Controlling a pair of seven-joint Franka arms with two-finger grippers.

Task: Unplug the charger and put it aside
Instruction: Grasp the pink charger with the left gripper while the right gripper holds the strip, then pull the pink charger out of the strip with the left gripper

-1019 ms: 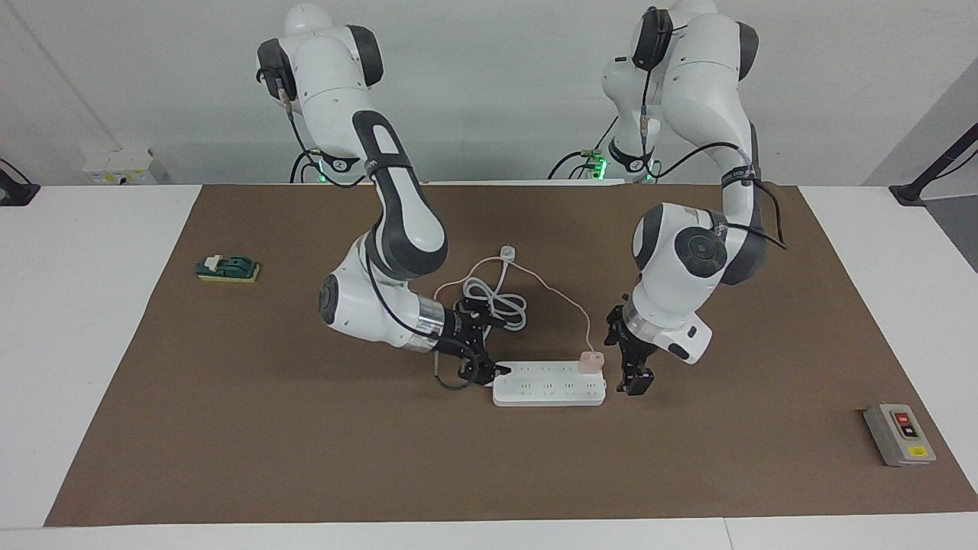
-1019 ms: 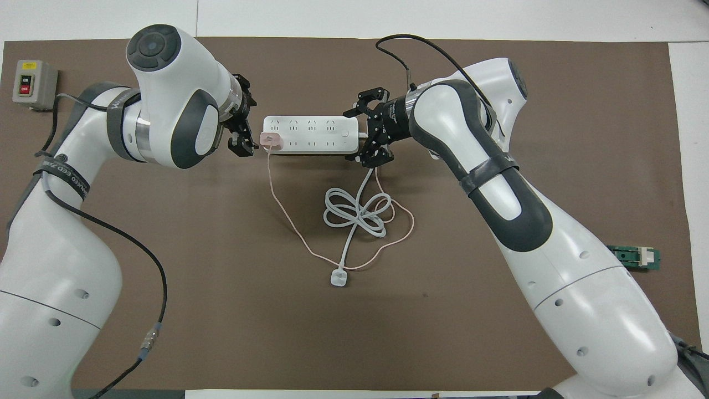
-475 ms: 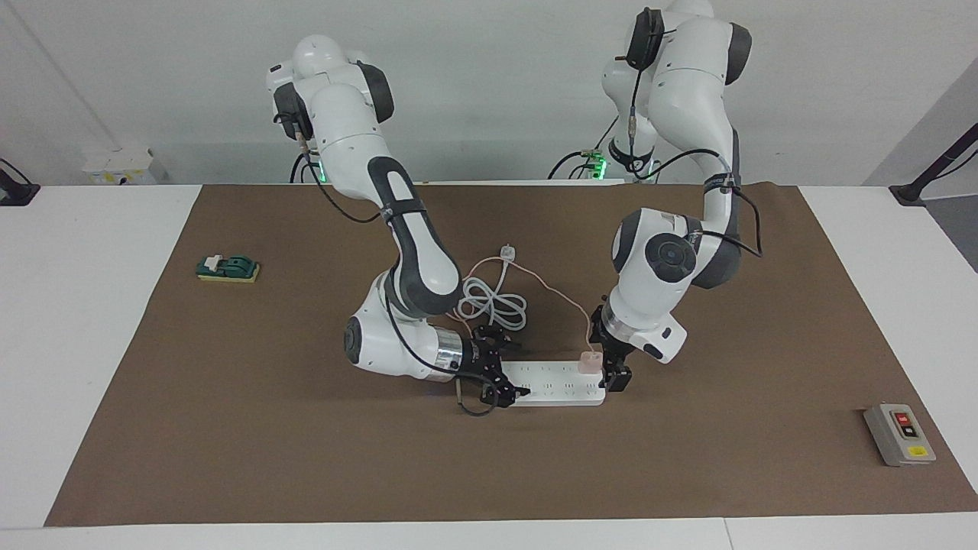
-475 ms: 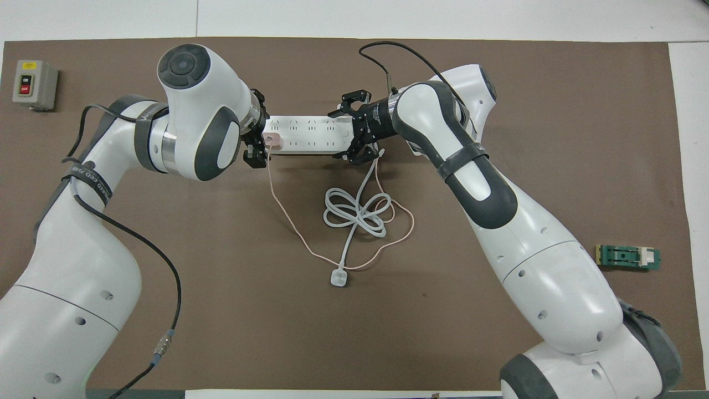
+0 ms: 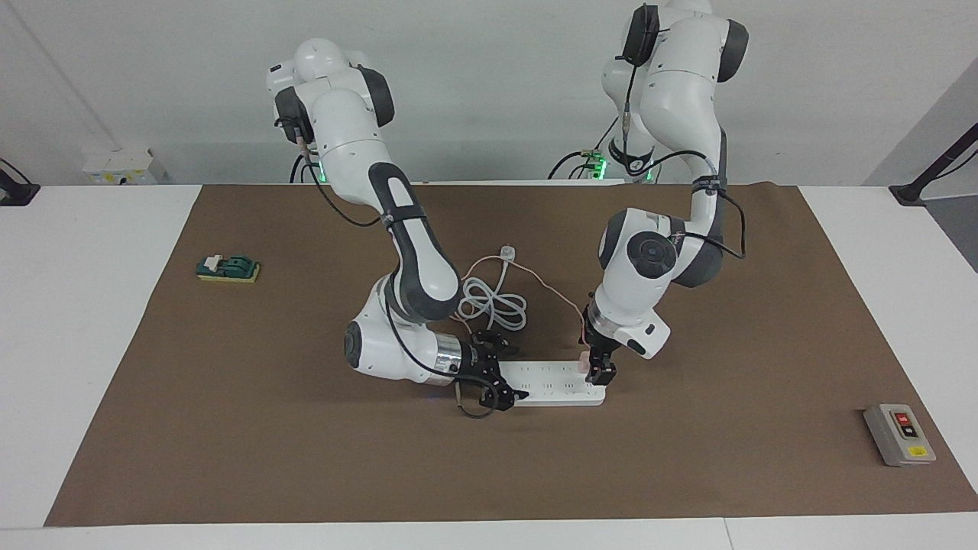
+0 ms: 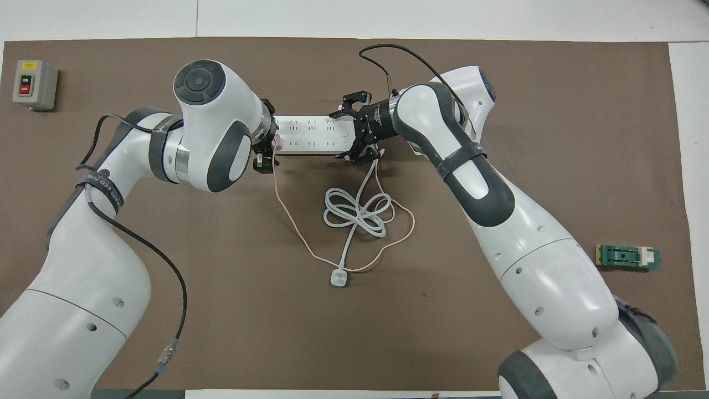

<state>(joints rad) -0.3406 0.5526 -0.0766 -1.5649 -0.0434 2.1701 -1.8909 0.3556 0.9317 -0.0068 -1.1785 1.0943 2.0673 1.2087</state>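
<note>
The pink cable (image 6: 292, 223) is lying in a slack loop (image 6: 413, 222). It will straighten out and leave the white coiled cable still when I carry the charger away.
The pale-pink charger (image 6: 278, 143) is plugged into the long white power strip (image 6: 313, 136) at the strip's end toward the left arm. In the facing view (image 5: 585, 359) my left gripper mostly covers it. Its thin pink cable (image 6: 288, 221) loops over the mat toward the robots. My left gripper (image 6: 267, 141) is down at the charger with a finger on either side, open. My right gripper (image 6: 352, 130) is open at the strip's other end (image 5: 500, 380), fingers spread wider than the strip.
A white coiled cable (image 6: 357, 213) with its small white plug (image 6: 338, 278) lies nearer to the robots than the strip. A grey switch box (image 6: 34, 84) sits at the left arm's end. A green block (image 6: 627, 257) sits at the right arm's end.
My left gripper has moved in from beside the strip's end to sit at the charger. My right gripper has closed in on the strip's other end. The strip and cables have not moved.
</note>
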